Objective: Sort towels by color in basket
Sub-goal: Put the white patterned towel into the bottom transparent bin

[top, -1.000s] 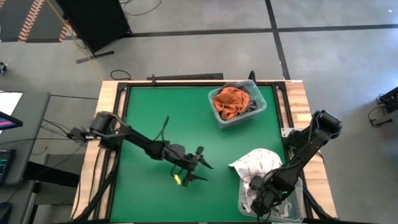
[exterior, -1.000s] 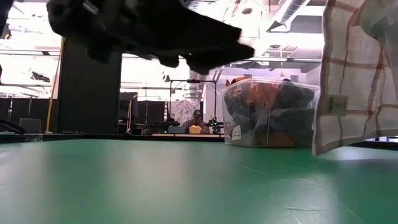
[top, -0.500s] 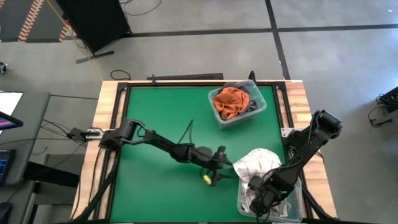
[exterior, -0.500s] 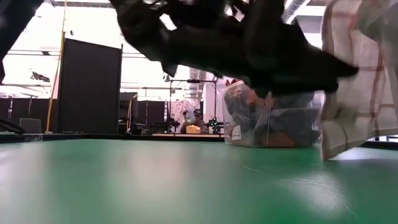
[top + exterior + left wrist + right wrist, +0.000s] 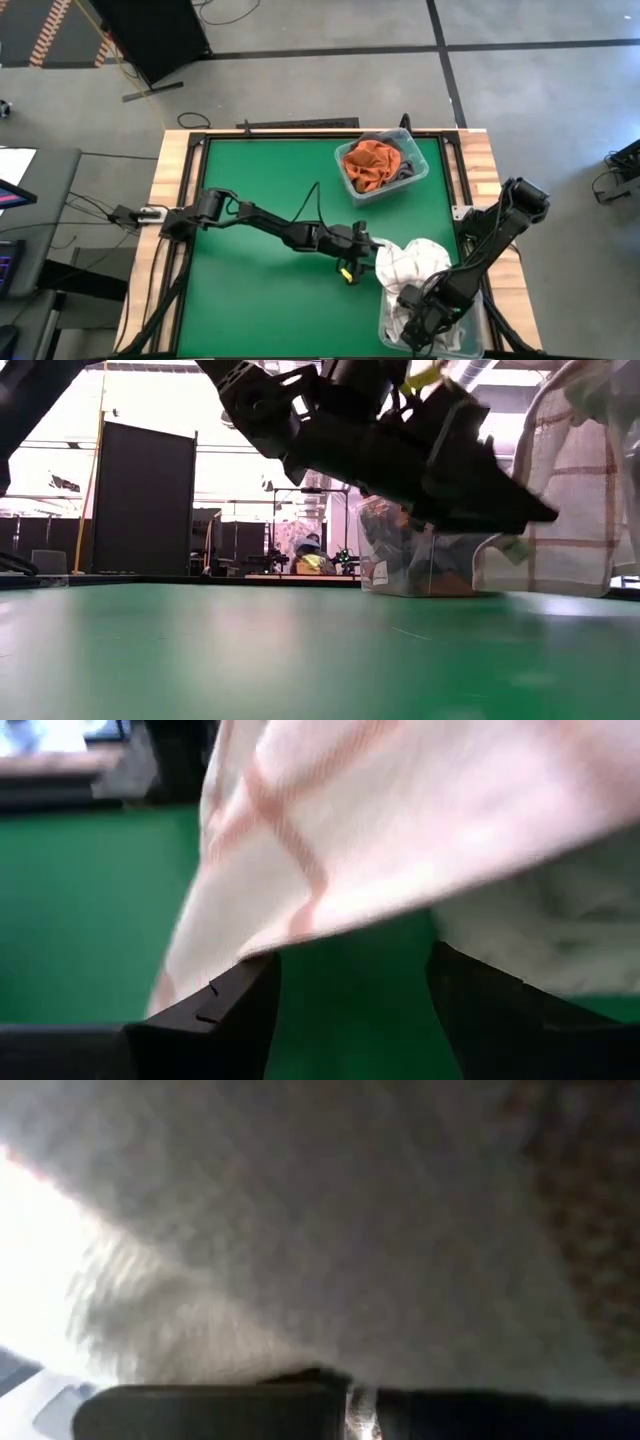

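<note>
I should back away and pinch the towel's hanging side higher up (image 5: 562,445), since the white towel's lower edge (image 5: 310,932) hangs clear of the gap between my left gripper's fingers.
A white towel with thin reddish grid lines (image 5: 410,262) is bunched over the clear near-right basket (image 5: 472,338). One side hangs down toward the green table (image 5: 575,490). My right gripper (image 5: 412,308) is over that basket, shut, with cloth (image 5: 330,1230) filling its wrist view. My left gripper (image 5: 368,249) reaches level across the table to the towel's hanging left edge (image 5: 250,870) and is open, one finger on either side of green table. An orange towel (image 5: 368,162) and a dark grey towel (image 5: 405,168) lie in the far basket (image 5: 424,176). My left gripper comes level from the table's left, and the towel's lower edge (image 5: 225,958) hangs right at its fingertips (image 5: 245,995). I cannot tell whether they touch it. My right gripper is shut on the grid towel from above, slanting down. The cloth hides the place of contact. The towel is raised, with one side hanging slack.
The table's left and near-middle are bare green surface (image 5: 260,300). The far basket (image 5: 440,560) stands at the back right. Black rails (image 5: 478,160) frame the table. A person sits far off in the room behind (image 5: 312,555).
My left gripper has travelled toward the table's right edge, from mid-table to the hanging edge of the grid towel. It sank a little, levelled out and stayed open. The towel's hanging side has shifted and spread wider in the low view.
</note>
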You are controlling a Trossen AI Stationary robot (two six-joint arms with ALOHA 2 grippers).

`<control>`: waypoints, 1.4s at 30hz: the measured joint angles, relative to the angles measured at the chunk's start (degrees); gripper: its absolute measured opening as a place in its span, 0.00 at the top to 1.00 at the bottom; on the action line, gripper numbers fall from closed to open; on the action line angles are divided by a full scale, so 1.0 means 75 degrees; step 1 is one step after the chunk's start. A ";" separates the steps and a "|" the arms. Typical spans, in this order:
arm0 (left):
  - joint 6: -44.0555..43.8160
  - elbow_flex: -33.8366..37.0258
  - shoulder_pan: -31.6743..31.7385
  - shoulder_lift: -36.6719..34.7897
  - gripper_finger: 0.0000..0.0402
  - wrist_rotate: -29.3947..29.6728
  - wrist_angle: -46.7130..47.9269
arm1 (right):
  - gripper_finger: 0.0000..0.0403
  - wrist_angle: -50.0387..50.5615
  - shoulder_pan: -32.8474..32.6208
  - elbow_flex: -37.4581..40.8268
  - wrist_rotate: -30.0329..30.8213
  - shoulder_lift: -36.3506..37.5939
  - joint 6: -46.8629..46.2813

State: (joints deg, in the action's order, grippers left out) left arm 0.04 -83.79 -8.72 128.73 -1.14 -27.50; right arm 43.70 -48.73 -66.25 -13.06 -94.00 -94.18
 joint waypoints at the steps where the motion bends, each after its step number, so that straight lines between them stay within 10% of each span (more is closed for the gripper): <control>1: -0.0001 0.0000 0.0001 0.0000 0.40 0.0002 0.0176 | 0.86 -0.0002 -0.0002 -0.0057 0.0002 0.0000 0.0009; 25: 0.1850 0.0009 -0.0917 -0.1003 0.40 0.3237 0.2690 | 0.86 0.0593 -0.0254 -0.0816 0.0124 0.0026 0.0118; 42: 0.1436 0.0015 -0.1328 -0.1057 0.40 0.3840 0.3963 | 0.86 0.0423 -0.0394 -0.0829 0.0160 0.0029 -0.0056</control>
State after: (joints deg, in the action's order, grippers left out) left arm 10.81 -83.68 -18.68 120.80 27.66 2.23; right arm 46.87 -51.68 -72.47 -11.86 -93.78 -94.60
